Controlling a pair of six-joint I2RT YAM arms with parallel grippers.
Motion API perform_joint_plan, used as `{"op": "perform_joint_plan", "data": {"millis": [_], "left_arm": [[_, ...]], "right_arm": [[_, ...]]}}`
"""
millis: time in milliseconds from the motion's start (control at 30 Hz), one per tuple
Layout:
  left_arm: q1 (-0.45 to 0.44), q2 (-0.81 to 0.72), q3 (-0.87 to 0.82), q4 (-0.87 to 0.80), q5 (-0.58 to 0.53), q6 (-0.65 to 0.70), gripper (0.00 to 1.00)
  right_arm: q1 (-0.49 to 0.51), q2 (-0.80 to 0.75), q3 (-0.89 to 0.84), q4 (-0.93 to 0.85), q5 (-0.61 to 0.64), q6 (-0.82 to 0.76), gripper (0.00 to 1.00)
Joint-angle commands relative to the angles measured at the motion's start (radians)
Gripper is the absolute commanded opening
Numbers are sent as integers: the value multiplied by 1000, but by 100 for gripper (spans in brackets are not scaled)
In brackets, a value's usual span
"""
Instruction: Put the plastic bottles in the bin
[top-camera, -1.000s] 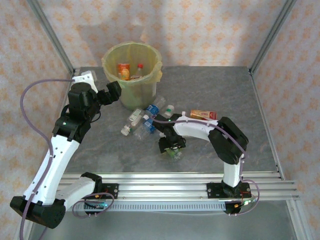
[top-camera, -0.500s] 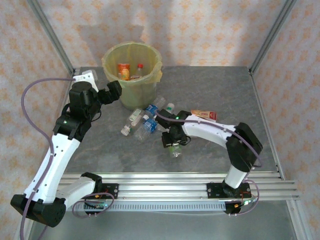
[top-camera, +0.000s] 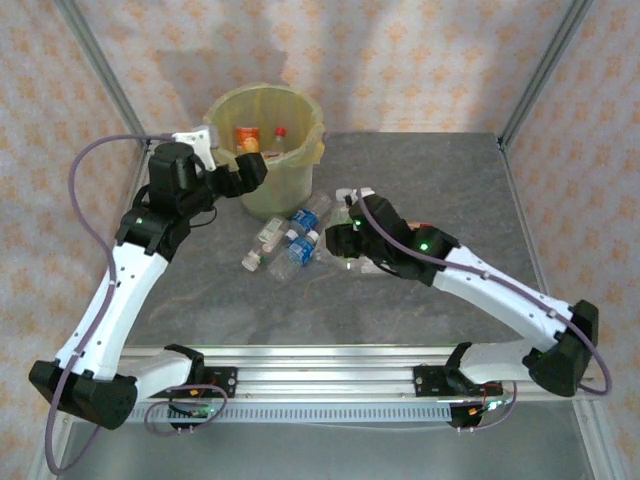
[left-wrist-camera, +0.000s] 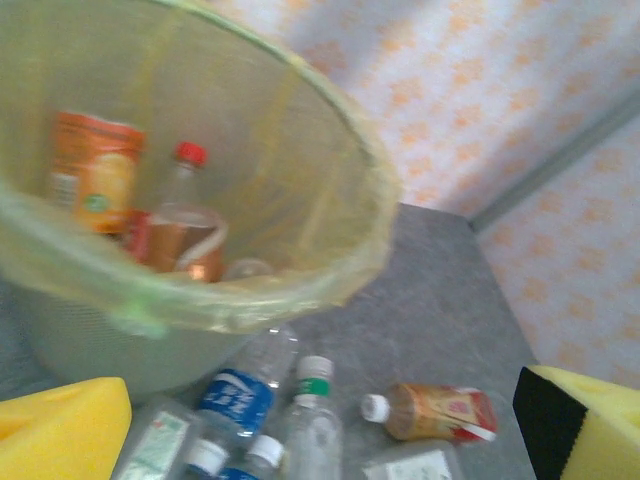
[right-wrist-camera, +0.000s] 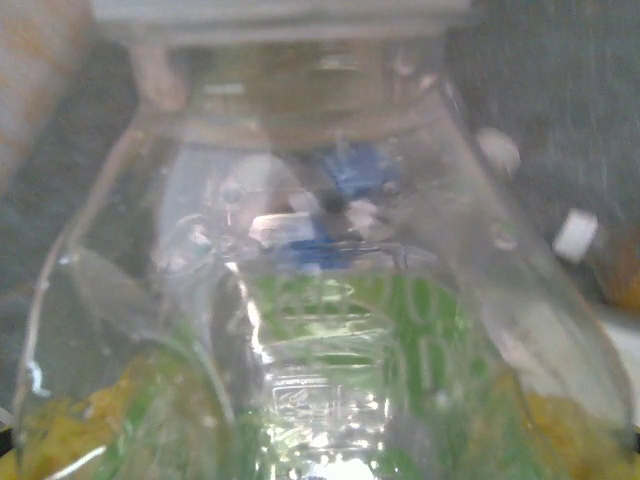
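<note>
I expect the green-labelled bottle to settle leaning cap up too when I drop it into the bin, because the red-capped bottle (top-camera: 279, 140) already leans cap up in there.
The bin (top-camera: 283, 185) stands at the back left, lined with a yellow-green bag; an orange packet (top-camera: 247, 141) and a red-capped bottle (top-camera: 280, 133) lie inside. My left gripper (top-camera: 247, 170) hovers open at the bin's left side, yellow pads (left-wrist-camera: 62, 432) wide apart with nothing between them. Loose plastic bottles (top-camera: 287, 241) lie in a cluster in front of the bin. My right gripper (top-camera: 347, 243) is just right of that cluster, shut on a clear green-labelled bottle (right-wrist-camera: 330, 320) that sits cap-forward between the jaws.
On the table below the bin lie a blue-labelled bottle (left-wrist-camera: 236, 396), a green-banded bottle (left-wrist-camera: 311, 425) and an orange-labelled bottle (left-wrist-camera: 437, 413). Metal frame posts (top-camera: 535, 75) and patterned walls close in the back corners. A rail (top-camera: 350, 365) runs along the near edge.
The right arm has lifted the green-labelled bottle up from the table beside the cluster. The left gripper has swung right, up to the bin's rim.
</note>
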Motion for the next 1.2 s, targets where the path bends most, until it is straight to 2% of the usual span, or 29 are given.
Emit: {"op": "perform_joint_plan", "data": {"millis": [0,67,233,333,467,633,1000,1167], "left_arm": [[-41,35,66,24,209,35,100],[-76,68,92,35,281,54,100],[-165,145,168,42,377,93,97],[-191,181,207,51,423,107,88],[-197,215,242,30,455,125,77],[-200,220,240,47,554,156,76],[-205,233,244,47,597,175,75],[-205,239,244,63,629,173,61]], "right_arm": [[5,-38,-14,191,13,-80,57],[5,-39,9,203,-20,-109,57],[5,-31,41,223,-73,-143,56],[5,-31,41,252,-108,-148,56],[5,-30,41,282,-137,-148,56],[5,-22,50,292,-158,-146,56],[4,13,82,312,-221,-144,56],[5,26,91,332,-249,-136,56]]}}
